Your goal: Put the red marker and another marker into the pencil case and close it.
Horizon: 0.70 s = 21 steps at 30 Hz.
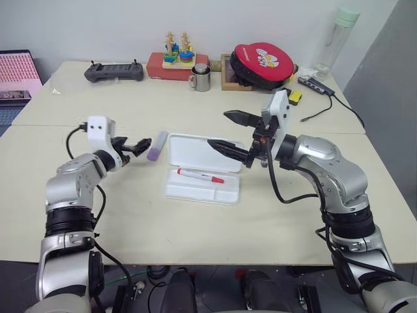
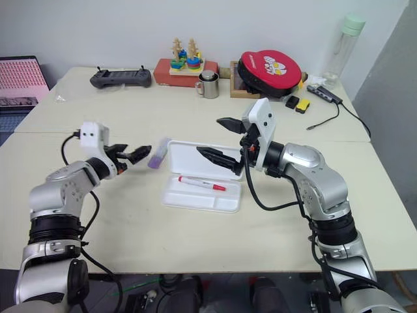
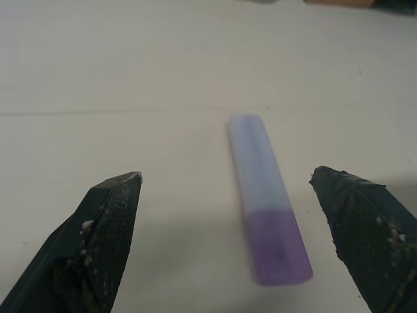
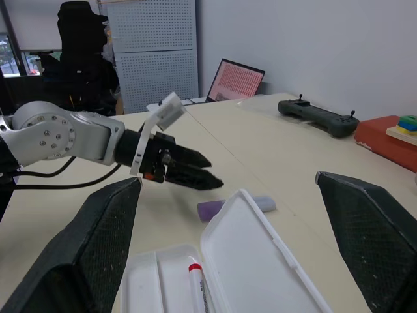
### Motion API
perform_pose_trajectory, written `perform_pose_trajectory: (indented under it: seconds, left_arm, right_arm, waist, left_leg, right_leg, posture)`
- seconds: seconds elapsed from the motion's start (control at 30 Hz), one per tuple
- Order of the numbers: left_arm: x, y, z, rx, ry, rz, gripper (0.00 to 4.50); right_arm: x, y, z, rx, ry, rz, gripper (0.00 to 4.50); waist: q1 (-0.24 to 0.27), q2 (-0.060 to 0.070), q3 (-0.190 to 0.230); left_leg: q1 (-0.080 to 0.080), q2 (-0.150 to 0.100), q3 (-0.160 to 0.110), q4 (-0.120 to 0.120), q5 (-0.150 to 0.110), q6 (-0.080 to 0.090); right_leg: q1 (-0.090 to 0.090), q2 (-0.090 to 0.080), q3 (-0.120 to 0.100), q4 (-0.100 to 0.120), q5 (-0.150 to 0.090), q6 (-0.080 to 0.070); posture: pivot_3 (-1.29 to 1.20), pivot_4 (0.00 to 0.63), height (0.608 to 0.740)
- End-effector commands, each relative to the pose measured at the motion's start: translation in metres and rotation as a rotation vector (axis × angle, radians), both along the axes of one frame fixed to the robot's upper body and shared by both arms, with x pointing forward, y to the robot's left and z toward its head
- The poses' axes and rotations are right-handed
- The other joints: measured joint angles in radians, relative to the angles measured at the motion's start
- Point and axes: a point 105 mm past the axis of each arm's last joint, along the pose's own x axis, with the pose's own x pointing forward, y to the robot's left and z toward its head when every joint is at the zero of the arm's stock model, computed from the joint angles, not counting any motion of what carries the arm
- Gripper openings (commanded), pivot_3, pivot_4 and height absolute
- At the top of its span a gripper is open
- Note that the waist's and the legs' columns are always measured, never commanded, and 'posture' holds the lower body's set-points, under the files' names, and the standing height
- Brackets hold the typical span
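Observation:
The lavender marker will fit lengthwise and lie flat when I lower it into the pencil case's long front compartment, because that compartment is empty.
The pencil case lies open at the table's centre, its lid folded back flat. In its tray rests the red marker, slim and white with a red cap. The short lavender marker lies on the table just left of the lid. My left gripper is open, low over the table, its fingertips to either side of the near end of the lavender marker without touching it. Above the lid's right edge my right gripper hovers wide open and empty, pointing left.
Along the table's back edge stand a black controller, a stacking toy on a red box, a metal mug, a red round pouch and a tall bottle. A laptop sits far left.

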Motion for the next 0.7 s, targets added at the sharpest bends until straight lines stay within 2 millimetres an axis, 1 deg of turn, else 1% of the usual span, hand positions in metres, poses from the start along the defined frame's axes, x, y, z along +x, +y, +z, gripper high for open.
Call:
perform_pose_trajectory:
  seconds: [0.03, 0.07, 0.13, 0.2, 0.27, 0.37, 0.57, 0.7]
  left_arm:
    - [0.004, -0.006, 0.002, 0.020, -0.022, -0.030, 4.46]
    - [0.005, -0.008, -0.002, 0.010, 0.000, -0.028, 4.46]
    - [0.007, -0.009, -0.015, 0.045, 0.051, -0.021, 4.46]
    - [0.010, -0.013, -0.019, 0.088, 0.053, -0.035, 4.46]
    - [0.012, -0.019, -0.020, 0.103, 0.050, -0.052, 4.46]
    - [0.014, -0.029, -0.020, 0.068, 0.052, -0.077, 4.46]
    - [0.017, -0.037, -0.024, 0.072, 0.065, -0.092, 4.46]
    - [0.018, -0.035, -0.027, 0.083, 0.088, -0.063, 3.84]
  right_arm:
    - [-0.006, 0.001, 0.013, 0.007, -0.060, 0.014, 4.50]
    - [-0.006, 0.001, 0.012, 0.005, -0.061, 0.011, 4.50]
    - [-0.005, 0.000, 0.013, 0.008, -0.061, 0.007, 4.50]
    - [-0.006, 0.000, 0.013, 0.006, -0.062, 0.009, 4.50]
    - [-0.007, 0.000, 0.013, 0.004, -0.061, 0.011, 4.50]
    - [-0.008, 0.001, 0.012, 0.003, -0.060, 0.015, 4.50]
    - [-0.008, 0.000, 0.012, -0.002, -0.063, 0.011, 4.50]
    - [-0.008, -0.002, 0.013, -0.002, -0.064, 0.006, 4.50]
  waist:
    - [0.000, 0.000, 0.000]
    - [0.000, 0.000, 0.000]
    - [0.000, 0.000, 0.000]
    - [0.002, 0.000, 0.000]
    - [0.003, 0.000, 0.000]
    - [0.003, 0.000, 0.000]
    - [0.003, 0.000, 0.000]
    - [0.003, 0.000, 0.000]
  left_leg:
    - [0.000, 0.000, 0.000, 0.000, 0.000, 0.000]
    - [0.000, 0.000, 0.000, 0.000, 0.000, 0.000]
    - [0.000, 0.000, 0.000, 0.000, 0.000, 0.000]
    - [0.000, 0.000, 0.000, 0.000, 0.000, 0.000]
    - [0.000, 0.000, 0.000, 0.000, 0.000, 0.000]
    - [0.000, 0.000, 0.000, 0.000, 0.000, 0.000]
    - [0.000, 0.000, 0.000, 0.000, 0.000, 0.000]
    - [0.000, 0.000, 0.000, 0.001, 0.000, 0.000]
  right_leg:
    - [0.000, 0.000, 0.000, 0.000, 0.000, 0.000]
    - [0.000, 0.000, 0.000, 0.000, 0.000, 0.000]
    - [0.000, 0.000, 0.000, 0.000, 0.000, 0.000]
    - [0.000, 0.000, 0.000, 0.000, 0.000, 0.000]
    - [0.000, 0.000, 0.000, 0.000, 0.000, 0.000]
    - [0.000, 0.000, 0.000, 0.000, 0.000, 0.000]
    - [0.001, 0.000, 0.000, 0.000, 0.000, 0.000]
    - [0.001, 0.000, 0.000, 0.000, 0.000, 0.000]
  posture:
    - [0.00, 0.150, 0.740]
    - [0.00, 0.150, 0.740]
    - [0.00, 0.150, 0.740]
    - [0.00, 0.150, 0.740]
    - [0.00, 0.150, 0.740]
    - [0.00, 0.150, 0.740]
    - [0.00, 0.150, 0.740]
    - [0.00, 0.150, 0.740]
